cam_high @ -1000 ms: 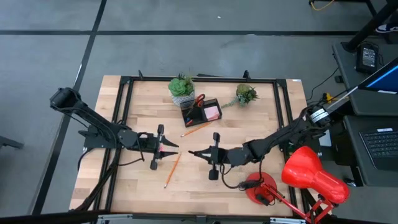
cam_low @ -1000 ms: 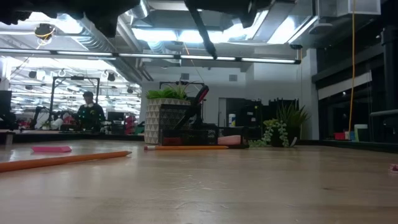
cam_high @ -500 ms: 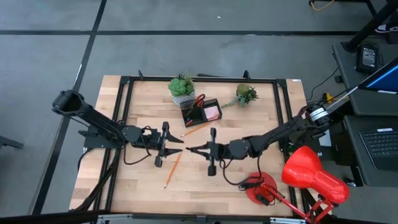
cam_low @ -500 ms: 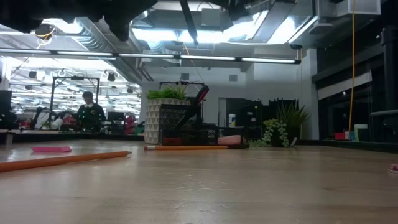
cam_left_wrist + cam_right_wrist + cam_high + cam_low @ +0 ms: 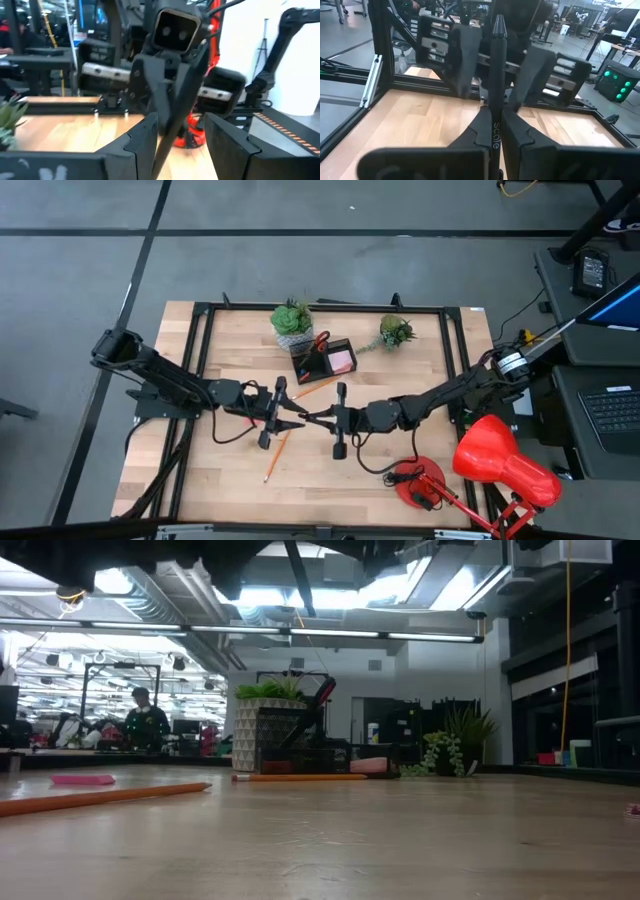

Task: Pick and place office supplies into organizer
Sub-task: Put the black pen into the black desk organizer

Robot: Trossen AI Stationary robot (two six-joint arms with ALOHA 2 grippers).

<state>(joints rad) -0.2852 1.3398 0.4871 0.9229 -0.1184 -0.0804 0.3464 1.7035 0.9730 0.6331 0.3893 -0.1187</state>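
Note:
Next, my left gripper closes on the pen's loose end (image 5: 498, 57) before my right gripper, now pinching the black pen's body (image 5: 496, 117), opens and moves away.
My right gripper (image 5: 322, 418) hangs over the table's middle, shut on a black pen (image 5: 496, 75) that stands upright. My left gripper (image 5: 299, 419) faces it, open. Its two fingers (image 5: 461, 56) stand on either side of the pen's free end; whether they touch it I cannot tell. The black organizer (image 5: 325, 360) sits at the far middle and holds red-handled scissors (image 5: 321, 340) and a pink pad (image 5: 341, 361). Two orange pencils (image 5: 315, 387) (image 5: 278, 452) lie flat on the wood. My right gripper pinches the pen's shaft (image 5: 493, 112) between its two fingers. The fingers lie level, coming from the table's right side, and run across the pen. The pen sticks out above and below the fingertips, lifted clear of the table.
Two potted plants (image 5: 292, 322) (image 5: 396, 332) flank the organizer at the far side. A red desk lamp (image 5: 500, 460) stands at the near right corner. A small pink thing (image 5: 83, 780) lies on the table. A black frame (image 5: 200, 320) borders the wood.
My left gripper has moved toward the table's right, closing in on my right gripper, and its fingers have spread wider. The pen's free end now stands between them. My right gripper has risen slightly, still holding the pen upright.

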